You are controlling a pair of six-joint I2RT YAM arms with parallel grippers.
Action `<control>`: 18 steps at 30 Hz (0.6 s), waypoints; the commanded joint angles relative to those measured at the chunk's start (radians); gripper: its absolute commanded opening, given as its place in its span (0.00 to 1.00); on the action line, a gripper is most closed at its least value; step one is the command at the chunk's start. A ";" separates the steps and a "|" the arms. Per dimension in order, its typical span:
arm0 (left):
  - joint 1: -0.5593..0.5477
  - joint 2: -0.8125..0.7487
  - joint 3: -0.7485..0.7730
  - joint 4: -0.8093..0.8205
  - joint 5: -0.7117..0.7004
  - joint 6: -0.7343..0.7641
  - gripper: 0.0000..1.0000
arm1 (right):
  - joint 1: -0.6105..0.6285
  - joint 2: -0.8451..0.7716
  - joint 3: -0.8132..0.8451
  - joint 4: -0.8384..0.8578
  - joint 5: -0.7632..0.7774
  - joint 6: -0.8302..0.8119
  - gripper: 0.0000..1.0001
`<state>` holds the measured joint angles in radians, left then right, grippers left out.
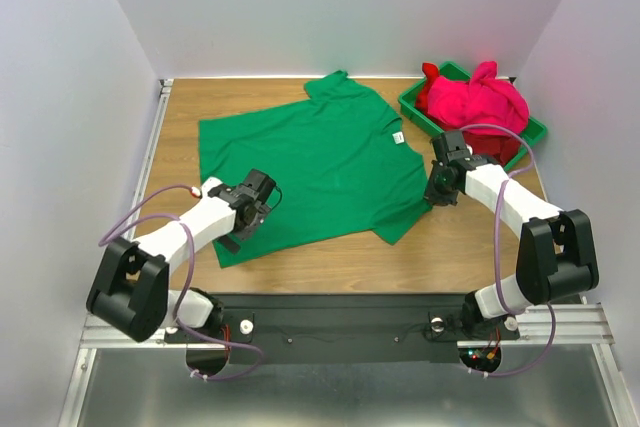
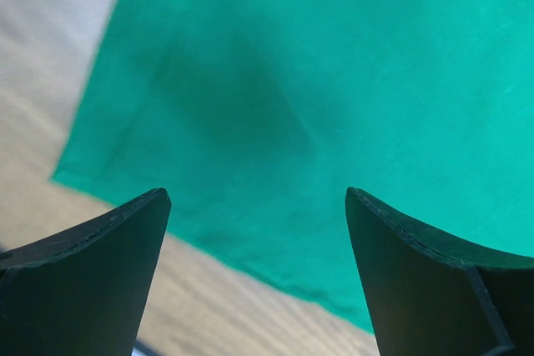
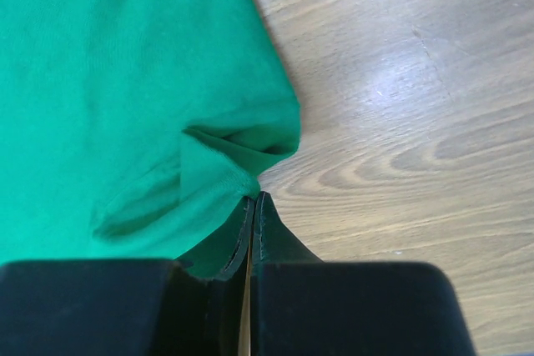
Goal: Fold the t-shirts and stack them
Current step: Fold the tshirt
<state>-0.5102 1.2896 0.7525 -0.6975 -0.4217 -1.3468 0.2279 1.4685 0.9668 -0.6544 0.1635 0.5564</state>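
Observation:
My left gripper needs to turn back because the green t-shirt's loose near corner lies past its open fingers. It should pinch that corner before folding.
The green t-shirt lies spread flat on the wooden table, with its white neck label toward the right. My left gripper is open and empty just above the shirt's near-left part. In the left wrist view the shirt and its edge show between the spread fingers of that gripper. My right gripper is shut at the shirt's right sleeve. In the right wrist view its tips pinch the puckered sleeve hem of the shirt. The pink t-shirt and the darker red one lie bunched in the bin.
The rigid green plastic bin stands at the back right corner, close behind my right arm. Bare wood shows to the right of and in front of the shirt. White walls enclose the table on three sides.

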 commanded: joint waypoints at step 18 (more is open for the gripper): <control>-0.001 0.516 0.316 0.257 -0.014 0.363 0.98 | -0.007 -0.010 0.085 0.032 -0.044 -0.023 0.00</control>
<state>-0.5102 1.7287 1.0267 -0.4812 -0.4568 -1.0485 0.2279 1.4673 1.0092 -0.6460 0.1295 0.5381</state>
